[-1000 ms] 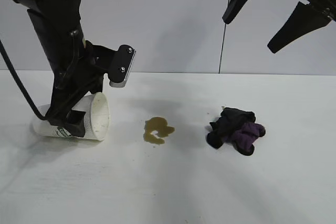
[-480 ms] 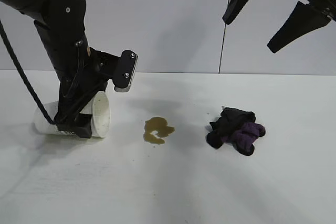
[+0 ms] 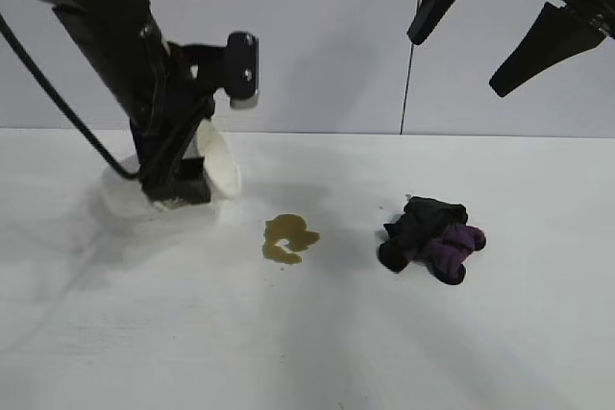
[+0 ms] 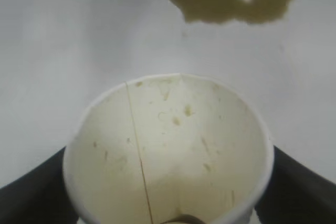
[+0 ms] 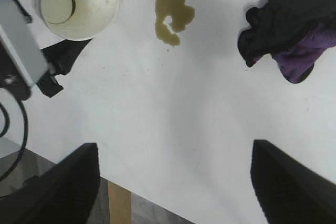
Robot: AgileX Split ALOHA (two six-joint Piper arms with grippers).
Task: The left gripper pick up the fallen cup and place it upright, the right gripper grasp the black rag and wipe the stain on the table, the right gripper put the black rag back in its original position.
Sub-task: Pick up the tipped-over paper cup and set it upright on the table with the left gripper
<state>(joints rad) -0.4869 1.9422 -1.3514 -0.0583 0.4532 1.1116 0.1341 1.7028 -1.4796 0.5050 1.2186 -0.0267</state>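
The white cup's opening (image 3: 223, 162) faces the stain while my left gripper points down, so it should swing back level and turn the cup's base (image 3: 115, 191) down before it opens.
My left gripper (image 3: 178, 184) is shut on the white cup (image 3: 219, 168) at the table's left. It holds the cup tilted, mouth raised and facing right, base low near the table (image 3: 307, 352). In the left wrist view the cup's speckled inside (image 4: 168, 145) sits between the black fingers (image 4: 31, 195). The yellowish-brown stain (image 3: 288, 237) lies at the middle, just right of the cup. The black and purple rag (image 3: 430, 237) lies bunched to the right of it. My right gripper (image 3: 459, 62) hangs open and empty high above the rag. Its wrist view shows the cup (image 5: 79, 3), the stain (image 5: 172, 11) and the rag (image 5: 294, 30).
A grey wall stands behind the table. The table's near edge (image 5: 157, 203) shows in the right wrist view, with floor beyond it. The left arm's black cable (image 3: 58, 112) trails to the left of the cup.
My left gripper has moved right and up with the cup, tipping it from lying on its side to mouth raised. The right gripper, stain and rag have not moved.
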